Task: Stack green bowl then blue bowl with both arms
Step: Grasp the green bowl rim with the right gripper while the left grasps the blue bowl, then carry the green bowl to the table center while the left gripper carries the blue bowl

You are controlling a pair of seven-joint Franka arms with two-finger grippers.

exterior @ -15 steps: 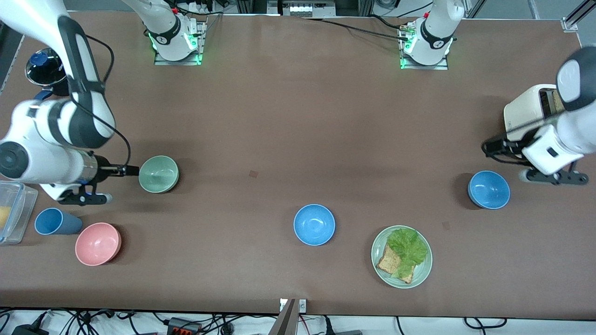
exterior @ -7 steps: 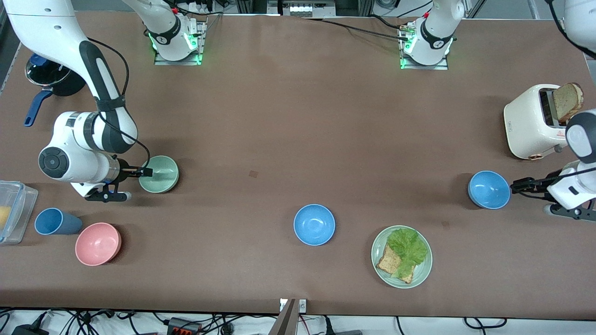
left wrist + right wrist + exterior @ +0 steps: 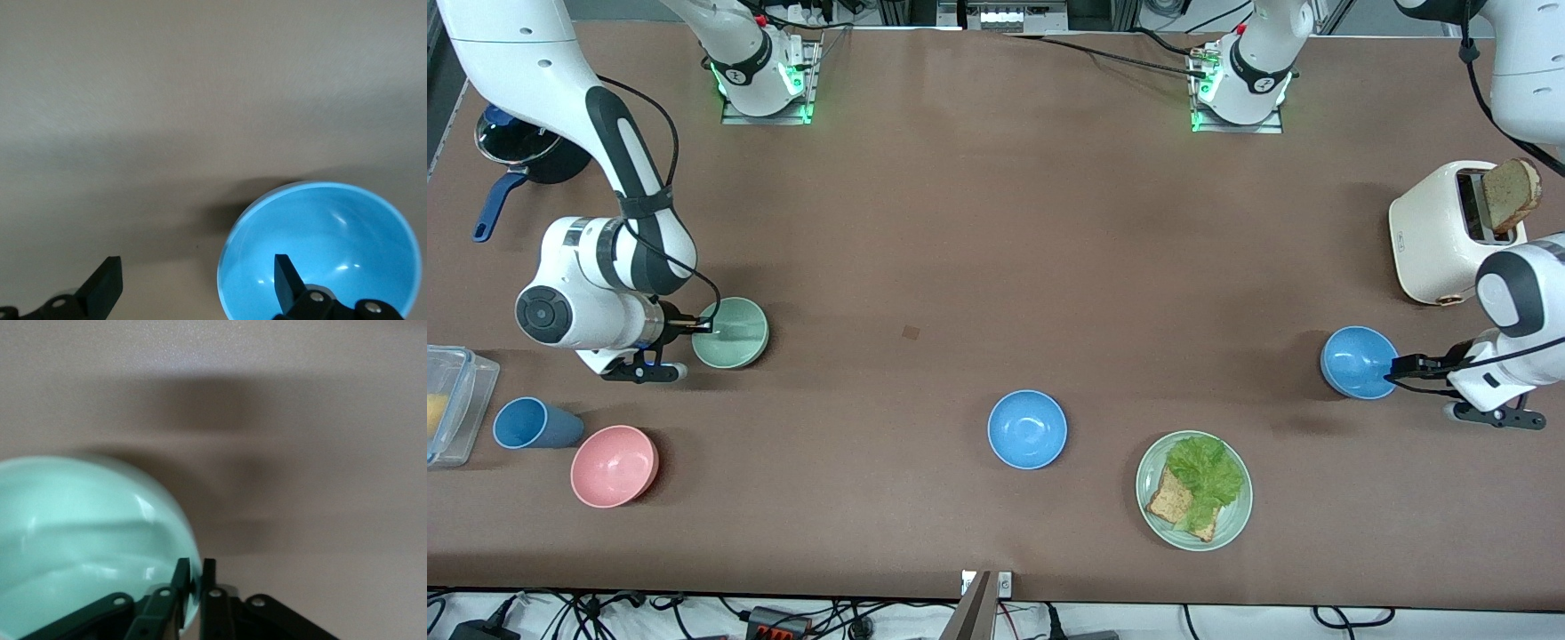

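Observation:
The green bowl (image 3: 738, 334) is far from my left gripper. My right gripper should put it in the middle of the table (image 3: 1005, 286) and back away before my left gripper stacks the blue bowl.
The pale green bowl (image 3: 734, 333) (image 3: 80, 533) stands on the table toward the right arm's end. My right gripper (image 3: 701, 327) (image 3: 195, 570) is shut on its rim, one finger inside the bowl and one outside. A blue bowl (image 3: 1356, 362) (image 3: 327, 247) stands toward the left arm's end. My left gripper (image 3: 1396, 369) (image 3: 197, 270) is open and straddles that bowl's rim; one finger is over the inside, the other over bare table. A second blue bowl (image 3: 1027, 429) sits alone mid-table, nearer the front camera.
A pink bowl (image 3: 614, 465), a blue cup (image 3: 534, 423) and a clear container (image 3: 449, 400) lie near the green bowl. A dark pot (image 3: 525, 151) stands farther back. A green plate (image 3: 1144, 487) carries lettuce and bread. A white toaster (image 3: 1440, 231) holds a bread slice (image 3: 1512, 194).
My right gripper slid onto the green bowl's rim and shut on it. My left arm swung down and brought its open gripper up to the blue bowl's rim.

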